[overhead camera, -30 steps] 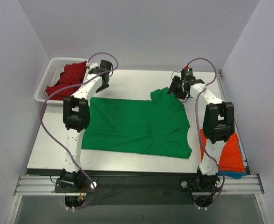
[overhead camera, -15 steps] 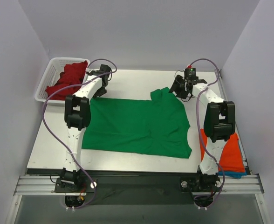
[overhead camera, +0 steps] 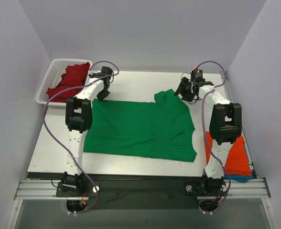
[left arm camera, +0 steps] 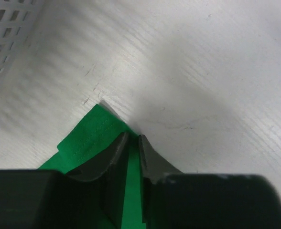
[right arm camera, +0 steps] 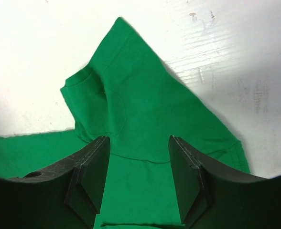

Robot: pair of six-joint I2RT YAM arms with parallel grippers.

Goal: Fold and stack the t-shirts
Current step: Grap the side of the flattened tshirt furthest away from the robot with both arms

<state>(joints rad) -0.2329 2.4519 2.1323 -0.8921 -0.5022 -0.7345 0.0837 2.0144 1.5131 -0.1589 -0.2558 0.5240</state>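
The green t-shirt is lying flat with a limp, rumpled sleeve (overhead camera: 164, 97), so I expect its far edge (overhead camera: 131, 102) to fold over the near half when I bring it closer.
A bright green t-shirt (overhead camera: 140, 126) lies spread flat across the middle of the table. My left gripper (overhead camera: 101, 93) is at its far left corner. In the left wrist view the left gripper (left arm camera: 133, 139) has its jaws drawn close together, with a strip of the green t-shirt (left arm camera: 90, 138) between them. My right gripper (overhead camera: 184, 91) hovers over the far right sleeve. In the right wrist view the right gripper (right arm camera: 138, 143) stands open above the green t-shirt (right arm camera: 145, 124), holding nothing.
A white slotted basket (overhead camera: 46, 85) at the far left holds a dark red t-shirt (overhead camera: 72, 78); its wall (left arm camera: 6, 19) also shows in the left wrist view. An orange t-shirt (overhead camera: 236, 155) lies on a blue t-shirt (overhead camera: 241, 179) at the table's right edge.
My left gripper has come down onto the shirt's far left corner and its jaws have closed in on the cloth. The right gripper has shifted slightly and stays open.
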